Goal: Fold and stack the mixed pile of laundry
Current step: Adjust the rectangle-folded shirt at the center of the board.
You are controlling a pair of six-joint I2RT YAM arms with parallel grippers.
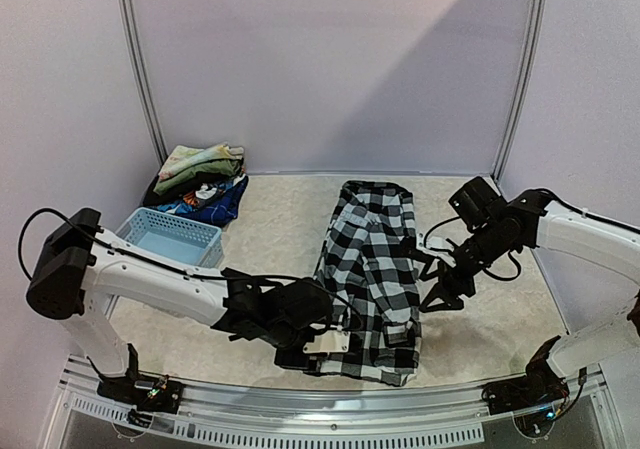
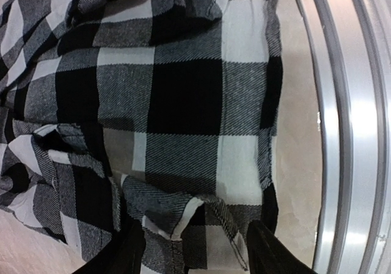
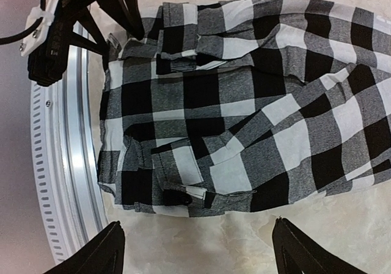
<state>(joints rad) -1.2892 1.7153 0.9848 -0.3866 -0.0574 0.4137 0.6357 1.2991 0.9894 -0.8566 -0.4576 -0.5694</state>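
My right gripper should take the other corner before I fold up the shirt's near edge, because that edge has only my left gripper at one corner.
The black-and-white checked shirt lies folded lengthwise in the middle of the table. My left gripper is at its near left corner. In the left wrist view its fingers stand apart with a folded bit of the shirt between them, not pinched. My right gripper is open and empty just right of the shirt; in its wrist view it hovers over bare table beside the shirt's edge. The floral cloth, olive-green piece and dark blue piece lie stacked at the back left.
A light blue perforated basket stands left of the shirt, in front of the stacked clothes. The metal rail of the table's near edge runs close to the left gripper. Grey walls close the back and sides.
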